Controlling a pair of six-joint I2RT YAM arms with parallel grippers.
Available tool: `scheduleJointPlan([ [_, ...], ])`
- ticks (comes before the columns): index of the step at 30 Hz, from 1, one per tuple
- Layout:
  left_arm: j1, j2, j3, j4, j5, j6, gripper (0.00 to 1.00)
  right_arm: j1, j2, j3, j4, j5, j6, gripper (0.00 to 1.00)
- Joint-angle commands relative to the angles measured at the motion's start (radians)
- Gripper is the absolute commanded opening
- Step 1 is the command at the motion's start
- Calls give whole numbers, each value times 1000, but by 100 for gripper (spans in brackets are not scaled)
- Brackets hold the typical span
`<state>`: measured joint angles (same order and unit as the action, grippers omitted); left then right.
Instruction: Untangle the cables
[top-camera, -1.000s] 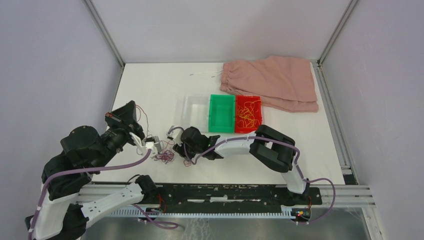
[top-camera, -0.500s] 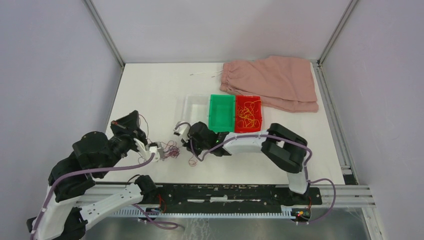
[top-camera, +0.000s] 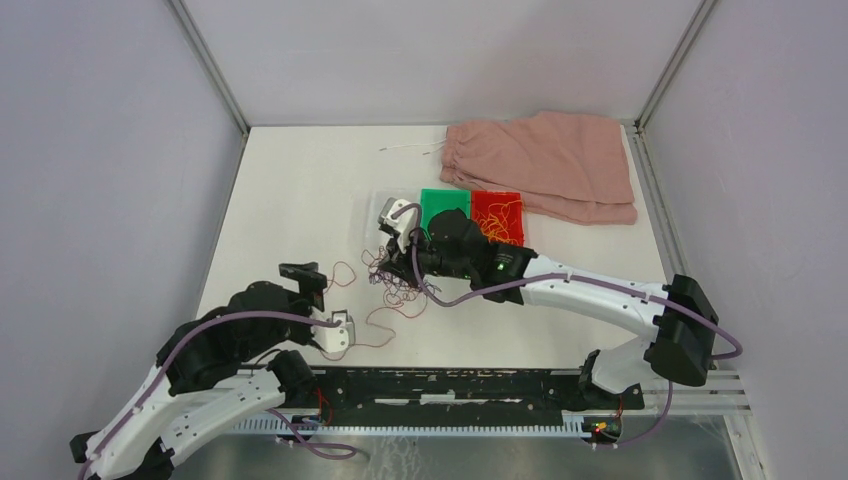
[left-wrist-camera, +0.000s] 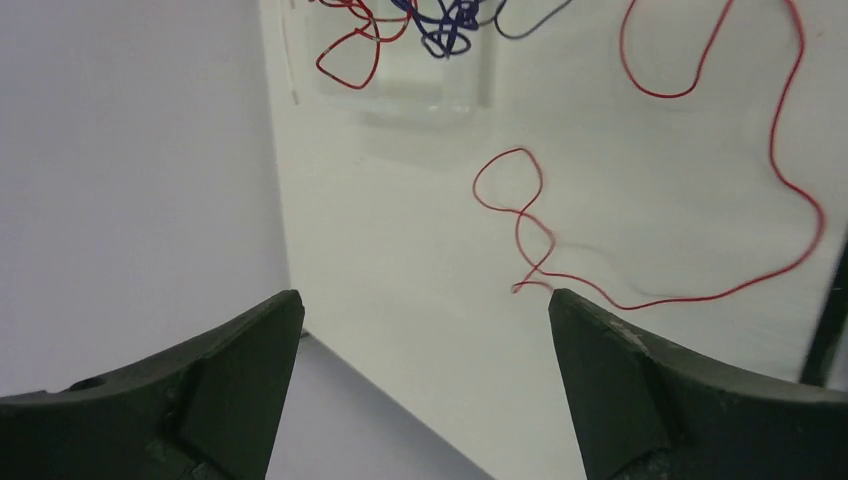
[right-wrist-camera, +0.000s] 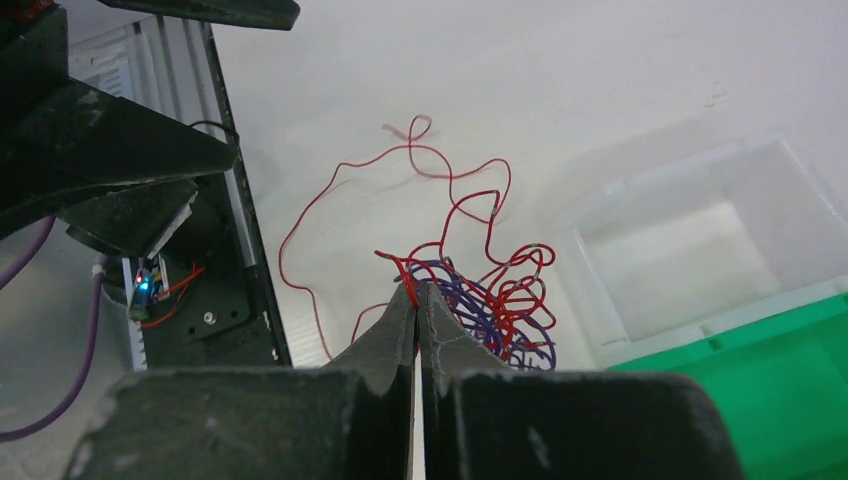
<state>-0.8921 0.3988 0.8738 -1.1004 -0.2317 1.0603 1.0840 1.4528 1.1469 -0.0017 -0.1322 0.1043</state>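
The robot's right gripper holds the red cable with the whole clump (right-wrist-camera: 512, 308) hanging from it, so next the left gripper takes that cable (right-wrist-camera: 405, 274) to free the right gripper to grip the clump.
The cables form a clump of red and dark purple wires (right-wrist-camera: 500, 310) hanging from my right gripper (right-wrist-camera: 415, 290), which is shut on a red strand at its fingertips. In the top view that clump (top-camera: 397, 285) hangs just under the right gripper (top-camera: 385, 265), in front of the bins. One long red strand (top-camera: 380, 325) trails from it across the table toward my left gripper (top-camera: 340, 333). The left gripper (left-wrist-camera: 425, 310) stands wide open and holds nothing. The red strand's looped end (left-wrist-camera: 520, 215) lies ahead of its fingers.
A clear bin (right-wrist-camera: 690, 240), a green bin (top-camera: 443, 205) and a red bin (top-camera: 497, 215) with yellow-orange wires stand mid-table. A pink cloth (top-camera: 545, 165) with a white drawstring (top-camera: 410, 148) lies at the back right. The left arm (right-wrist-camera: 100, 150) sits near the table's front rail.
The left gripper opened, let go of the cables and drew back toward the near edge. The right gripper shut on a red strand and carried the clump toward the bins, drawing out one red strand.
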Motion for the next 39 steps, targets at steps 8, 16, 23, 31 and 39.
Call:
scheduleJointPlan([
  [8, -2, 62, 142, 142, 339, -417, 96, 3, -21, 171, -214, -101, 44, 0],
  [16, -4, 174, 149, 469, 387, -543, 55, 3, -16, 263, -278, -156, 132, 0],
  [23, -2, 264, 185, 511, 445, -478, 44, 1, -36, 297, -328, -162, 137, 0],
  [31, -1, 309, 211, 449, 477, -428, 32, -11, -90, 299, -369, -153, 121, 0],
  [39, -2, 348, 247, 373, 502, -428, 58, -14, -143, 273, -411, -165, 94, 0],
])
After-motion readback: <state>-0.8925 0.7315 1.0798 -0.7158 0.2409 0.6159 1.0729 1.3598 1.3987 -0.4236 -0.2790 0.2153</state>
